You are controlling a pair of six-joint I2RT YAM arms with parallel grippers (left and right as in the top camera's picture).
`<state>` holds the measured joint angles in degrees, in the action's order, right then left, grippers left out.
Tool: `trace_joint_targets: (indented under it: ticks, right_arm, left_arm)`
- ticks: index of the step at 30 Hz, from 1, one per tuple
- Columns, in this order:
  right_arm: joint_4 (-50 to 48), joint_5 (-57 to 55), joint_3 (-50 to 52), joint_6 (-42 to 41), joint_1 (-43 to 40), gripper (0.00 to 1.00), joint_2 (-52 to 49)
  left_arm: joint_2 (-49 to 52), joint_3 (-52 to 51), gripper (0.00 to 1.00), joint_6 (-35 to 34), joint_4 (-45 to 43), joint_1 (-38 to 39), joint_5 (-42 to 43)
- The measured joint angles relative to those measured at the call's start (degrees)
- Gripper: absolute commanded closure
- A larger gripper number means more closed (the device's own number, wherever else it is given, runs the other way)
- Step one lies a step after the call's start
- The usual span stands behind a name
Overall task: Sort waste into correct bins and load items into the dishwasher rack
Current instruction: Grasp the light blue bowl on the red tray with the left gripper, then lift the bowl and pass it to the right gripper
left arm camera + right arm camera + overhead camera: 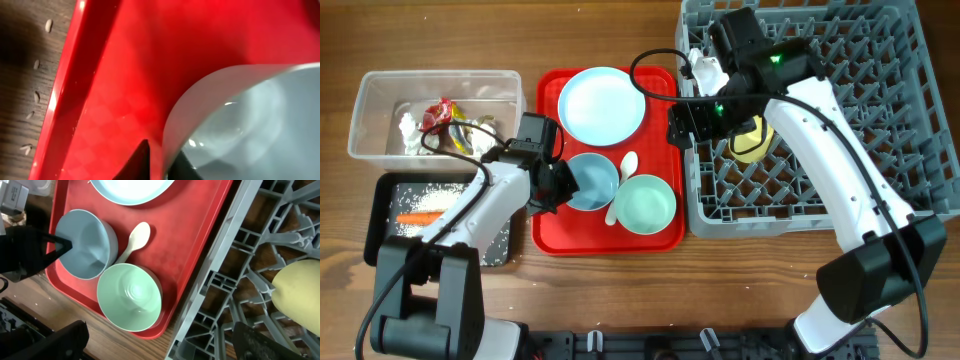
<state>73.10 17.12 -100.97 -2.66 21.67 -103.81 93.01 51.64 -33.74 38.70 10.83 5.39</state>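
My left gripper is closing on the pale blue bowl at the rim (571,177) farthest from the rack. So next my right gripper should grab the rim (617,178) facing the rack.
My left gripper (558,185) (162,160) is shut on the left rim of a pale blue bowl (595,180) (240,125) (82,242), one finger inside and one outside. The bowl sits on the red tray. A pale green bowl (645,203) (129,296), a white spoon (623,180) (134,242) and a pale blue plate (603,104) share that tray. My right gripper (682,128) (165,345) is open and empty over the left edge of the grey rack (800,215) (210,280). A yellow cup (752,140) (300,295) lies in the rack.
The red tray (552,230) (125,60) lies between the bins and the rack. The clear tub (380,95) holds tissue (408,128) and wrappers (445,115). The black tray (380,215) holds a carrot (418,217) and rice (430,195). Loose rice grains (35,95) lie beside the red tray.
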Motion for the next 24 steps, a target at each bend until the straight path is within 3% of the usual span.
trace_joint_targets:
  ticks: [7,12,17,24]
  right_arm:
    - [-0.9,0.0,0.0,0.4,0.0,0.14,0.0]
    - [-1.2,0.0,0.0,0.4,0.0,0.16,0.0]
    - [-1.8,0.0,0.0,-0.1,2.2,0.21,0.0]
    - [-3.7,-2.3,0.0,-2.0,8.6,0.23,0.0]
  left_arm:
    - [-2.3,0.1,0.96,0.2,3.3,0.0,0.0]
    - [-11.5,4.7,0.96,0.2,11.9,0.0,0.0]
    - [-17.5,6.3,0.96,0.2,12.0,0.2,2.2]
    - [-17.7,6.3,0.96,0.2,9.8,4.3,3.7]
